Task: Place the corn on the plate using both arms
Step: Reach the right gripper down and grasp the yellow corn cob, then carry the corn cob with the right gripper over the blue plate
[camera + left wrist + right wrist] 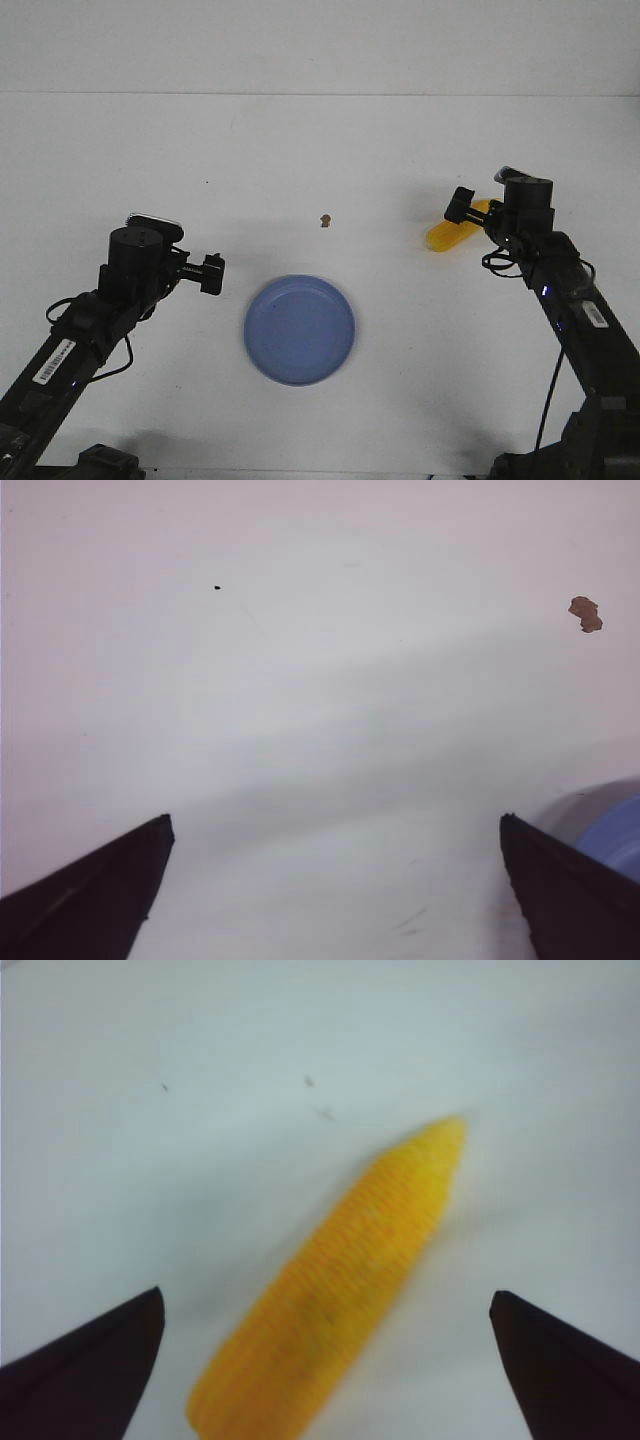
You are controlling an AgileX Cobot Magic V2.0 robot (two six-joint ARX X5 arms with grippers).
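Note:
The corn (450, 236) is below the robot's right gripper and far from its left gripper, so the right gripper should pick up the corn and take it to the plate (299, 330).
The yellow corn (452, 232) lies on the white table at the right, partly under my right gripper (467, 208). In the right wrist view the corn (340, 1295) lies slanted between the open jaws, untouched, and my right gripper (325, 1305) is open above it. The light blue plate (299, 328) sits at the table's middle front. My left gripper (213, 273) is open and empty, just left of the plate. In the left wrist view my left gripper (335, 830) is over bare table, with the plate's rim (615, 835) beside one jaw.
A tiny brown speck (325, 220) lies on the table beyond the plate; it also shows in the left wrist view (586, 613). The table's far edge (320, 94) meets a white wall.

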